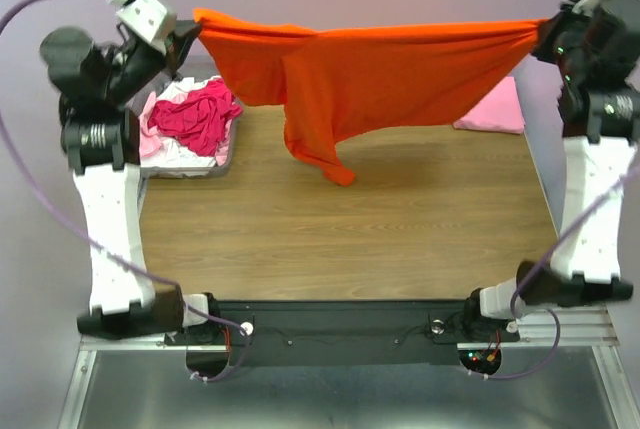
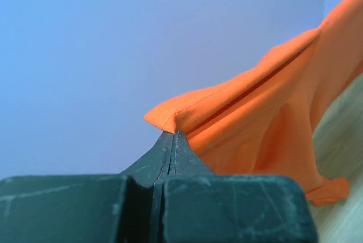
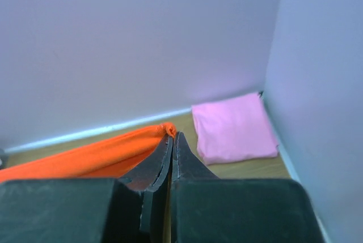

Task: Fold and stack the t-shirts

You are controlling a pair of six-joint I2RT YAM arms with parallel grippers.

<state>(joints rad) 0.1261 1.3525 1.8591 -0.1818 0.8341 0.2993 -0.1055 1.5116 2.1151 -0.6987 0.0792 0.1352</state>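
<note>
Next, I swing the orange t-shirt's drooping lower part (image 1: pixel 328 139) open toward the table's near edge (image 1: pixel 335 294) with my grippers and lay it flat before folding, because it hangs in folds near the back.
A bright orange t-shirt (image 1: pixel 380 74) hangs stretched in the air between my two grippers, its lower part drooping toward the table. My left gripper (image 1: pixel 197 21) is shut on its left corner; the left wrist view shows the hem (image 2: pixel 170 115) pinched at the fingertips. My right gripper (image 1: pixel 541 37) is shut on its right corner, which bunches at the tips in the right wrist view (image 3: pixel 168 129). A folded light pink t-shirt (image 1: pixel 495 109) lies at the back right, also in the right wrist view (image 3: pixel 233 127). A magenta t-shirt (image 1: pixel 200 114) lies crumpled on pale pink and white ones in the bin.
The grey plastic bin (image 1: pixel 220 164) stands at the back left of the wooden table (image 1: pixel 350 239). Walls close in behind and on the right (image 3: pixel 317 84). The arm bases sit at the near edge.
</note>
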